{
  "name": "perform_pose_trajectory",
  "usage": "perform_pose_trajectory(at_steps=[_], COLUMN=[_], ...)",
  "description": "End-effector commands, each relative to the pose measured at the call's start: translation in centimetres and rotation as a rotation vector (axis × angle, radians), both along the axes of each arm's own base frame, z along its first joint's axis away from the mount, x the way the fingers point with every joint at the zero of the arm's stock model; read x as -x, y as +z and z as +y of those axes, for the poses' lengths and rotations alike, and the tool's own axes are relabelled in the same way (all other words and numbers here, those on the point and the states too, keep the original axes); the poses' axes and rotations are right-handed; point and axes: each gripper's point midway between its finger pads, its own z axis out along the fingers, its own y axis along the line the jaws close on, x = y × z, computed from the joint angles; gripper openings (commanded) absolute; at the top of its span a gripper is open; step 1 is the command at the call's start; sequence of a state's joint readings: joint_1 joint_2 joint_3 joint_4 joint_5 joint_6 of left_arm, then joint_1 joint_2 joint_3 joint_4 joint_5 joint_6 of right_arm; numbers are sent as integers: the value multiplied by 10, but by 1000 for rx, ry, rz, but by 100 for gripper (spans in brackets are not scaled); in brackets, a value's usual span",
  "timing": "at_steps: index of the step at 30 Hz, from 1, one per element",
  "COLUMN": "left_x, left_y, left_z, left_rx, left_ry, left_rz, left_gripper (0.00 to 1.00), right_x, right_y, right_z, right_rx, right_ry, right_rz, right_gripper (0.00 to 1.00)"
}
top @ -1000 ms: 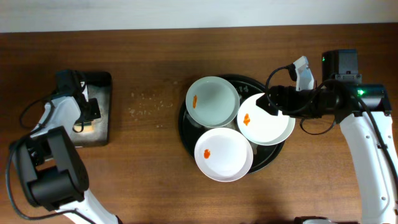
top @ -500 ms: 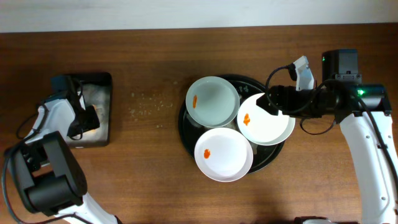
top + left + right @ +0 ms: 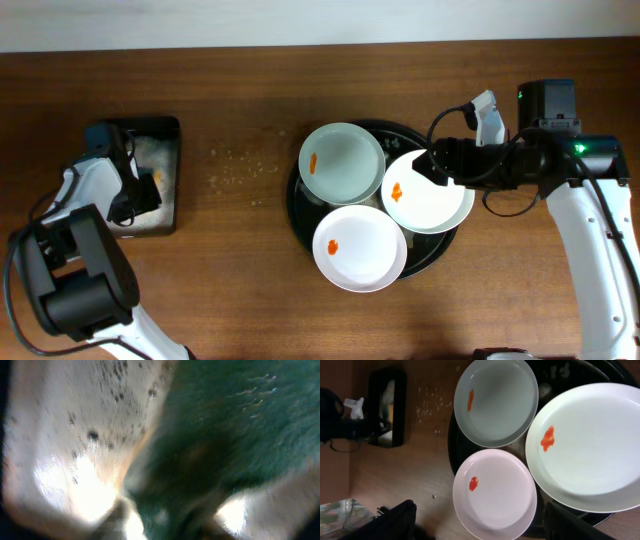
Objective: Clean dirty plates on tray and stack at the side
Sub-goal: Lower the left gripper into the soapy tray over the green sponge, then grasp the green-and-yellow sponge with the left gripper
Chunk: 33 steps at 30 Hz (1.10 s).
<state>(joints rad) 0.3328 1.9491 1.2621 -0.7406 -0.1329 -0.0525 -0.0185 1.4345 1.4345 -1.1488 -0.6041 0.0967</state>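
Note:
Next, I lay the green and beige sponge [image 3: 220,425] flat in the small rectangular tray [image 3: 156,155] and regrip it straight before wiping, since it slants crooked from my left fingers.
Three white plates with orange smears lie on the round black tray [image 3: 296,205]: one at the back left [image 3: 342,162], one at the right [image 3: 428,192], one at the front [image 3: 360,248]. My right gripper [image 3: 440,165] hovers open and empty over the right plate's back edge. In the right wrist view its fingers [image 3: 485,530] straddle the front plate [image 3: 495,495], with the back plate [image 3: 496,402] and right plate [image 3: 590,445] beyond. My left gripper [image 3: 140,190] is down in the small rectangular tray. Its wrist view shows only a blurred green sponge and the tray's wet, bubbly floor [image 3: 210,435], and its jaws are hidden.
The small rectangular black tray [image 3: 165,130] stands at the far left and also shows in the right wrist view [image 3: 385,405]. Drops of water [image 3: 235,170] are scattered on the wooden table between the two trays.
My left gripper has shifted a little toward the front inside the small rectangular tray. The right arm and the plates have not moved.

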Motion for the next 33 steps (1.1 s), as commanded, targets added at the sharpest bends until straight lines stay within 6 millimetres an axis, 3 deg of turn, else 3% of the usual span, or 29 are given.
perform_pose_trajectory(at_steps=[1,2,4,7,8,10,15,17,18,19,20,23,27,29,30,31,33], left_x=[-12,-17,-31,-53,-60,-68,-64,-63,-61,-61,-61,-57,-59,-57,-55,-51,-43], left_y=[48,63,83,83,76,52,-2,-13,-16,-16,-16,-16,-3,14,24,34,49], left_z=[-5,-5,1,7,2,-9,-27,-27,-26,-26,-21,-7,-6,-2,0,-2,-5], left_rx=[21,14,-21,-55,-39,17,130,140,136,134,117,51,42,22,11,13,21], left_ry=[4,1,-3,-57,-123,-244,-363,-359,-356,-354,-317,-240,-223,-181,-153,-144,-119], left_rz=[-123,-165,-261,-326,-330,-311,-225,-206,-196,-196,-192,-164,-189,-203,-204,-207,-206], left_gripper=[87,94,96,91,84,80,72,58,38,28,5,0,0,67,87,99,99], right_x=[0,0,0,0,0,0,-1,-1,-1,-1,-1,-1,-1,-1,-1,-1,-1], right_y=[8,8,8,8,8,8,8,8,8,8,8,8,8,8,8,8,8], right_z=[3,3,3,3,3,3,3,3,3,3,3,3,3,3,3,3,3], right_rx=[-1,-1,-1,-1,-1,-1,-2,-2,-2,-2,-2,-2,-2,-2,-2,-2,-2], right_ry=[16,16,16,16,16,16,16,16,16,16,16,16,16,16,16,16,16], right_rz=[-28,-28,-28,-29,-29,-30,-32,-32,-32,-32,-32,-32,-32,-32,-32,-32,-32], right_gripper=[81,82,81,82,82,82,81,82,81,82,81,81,81,82,82,82,82])
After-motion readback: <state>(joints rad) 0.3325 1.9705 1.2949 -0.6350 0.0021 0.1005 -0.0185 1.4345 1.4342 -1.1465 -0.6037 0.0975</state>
